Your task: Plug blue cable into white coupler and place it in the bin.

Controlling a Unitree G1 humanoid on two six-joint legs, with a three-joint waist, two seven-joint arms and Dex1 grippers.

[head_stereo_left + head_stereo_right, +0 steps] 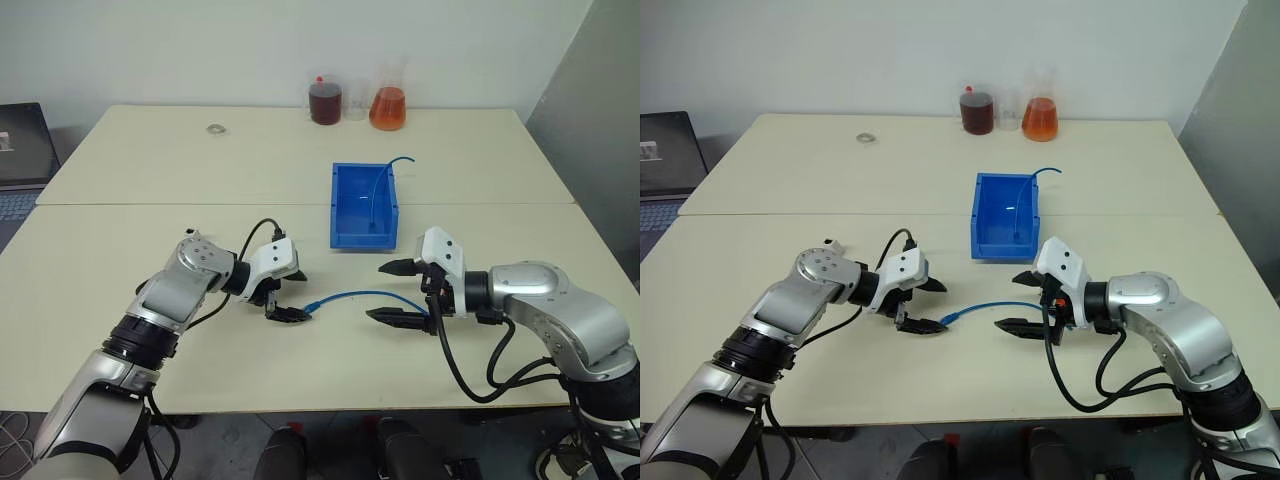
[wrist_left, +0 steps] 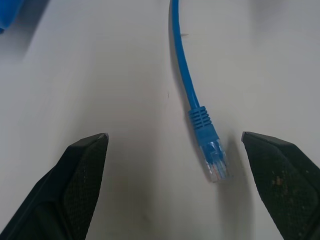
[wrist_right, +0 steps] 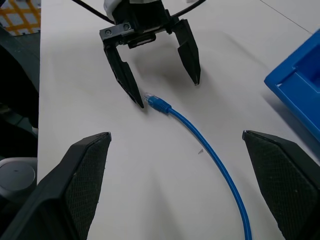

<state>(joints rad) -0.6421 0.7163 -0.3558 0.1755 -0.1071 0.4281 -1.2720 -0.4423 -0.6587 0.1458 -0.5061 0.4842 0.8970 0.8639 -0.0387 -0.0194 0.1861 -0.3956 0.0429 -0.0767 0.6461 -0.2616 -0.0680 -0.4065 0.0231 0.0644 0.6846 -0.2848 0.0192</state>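
The blue cable rests in a smooth, shallow arc (image 1: 365,292), so I expect its far end (image 1: 422,310) to stick out in the air when I pick up the clear plug.
The blue cable (image 1: 365,294) lies in a shallow arc on the table between my two grippers. Its clear plug (image 2: 214,162) points toward my left gripper (image 1: 300,294), which stands open just past the plug end, one fingertip close beside it. My right gripper (image 1: 376,291) is open too, straddling the cable's other end, with nothing held. In the right wrist view the cable (image 3: 215,155) runs from my open left gripper (image 3: 169,94) back toward me. The blue bin (image 1: 340,205) stands behind the grippers with a thinner blue cable (image 1: 385,180) poking over its far rim. The white coupler is partly in view behind my left arm.
At the back edge stand a flask of dark red liquid (image 1: 325,100), a clear beaker (image 1: 355,100) and a flask of orange liquid (image 1: 388,105). A small ring (image 1: 215,128) lies at the back left. A laptop (image 1: 20,150) sits off the table's left side.
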